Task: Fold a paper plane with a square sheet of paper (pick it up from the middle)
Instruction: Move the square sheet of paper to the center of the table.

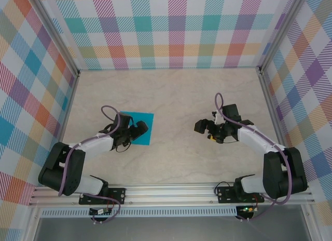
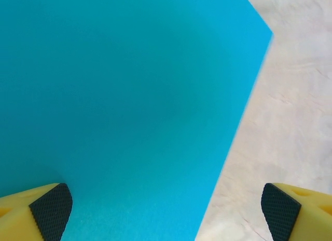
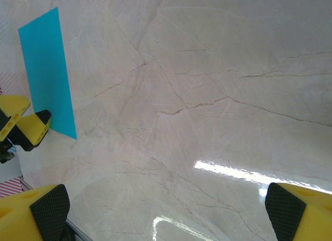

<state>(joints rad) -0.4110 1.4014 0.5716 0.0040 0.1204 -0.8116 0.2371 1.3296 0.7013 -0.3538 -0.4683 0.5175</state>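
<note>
Next, I move my left gripper back and pull the square sheet point(image 1: 146, 120) toward the table's middle point(image 1: 174, 145) with my right gripper, because the sheet is far from my right gripper.
The square sheet of paper point(image 1: 143, 118) lies flat and unfolded on the marble table, left of centre. My left gripper point(image 1: 139, 131) hangs open low over its near half. In the left wrist view the teal sheet point(image 2: 119, 95) covers most of the frame. One pad point(image 2: 51, 207) is above the paper and the other pad point(image 2: 281, 205) is above bare table past the sheet's right edge. My right gripper point(image 1: 203, 128) is open over bare table well to the right, with nothing between its fingers point(image 3: 49, 210). From there the sheet point(image 3: 46, 69) shows far off. No paper plane is in view.
The marble table point(image 1: 176, 95) is bounded by checked walls on the left, back and right. An aluminium rail point(image 1: 171, 191) with both arm bases runs along the near edge. The left gripper's yellow fingertip point(image 3: 28, 124) shows at the right wrist view's left edge.
</note>
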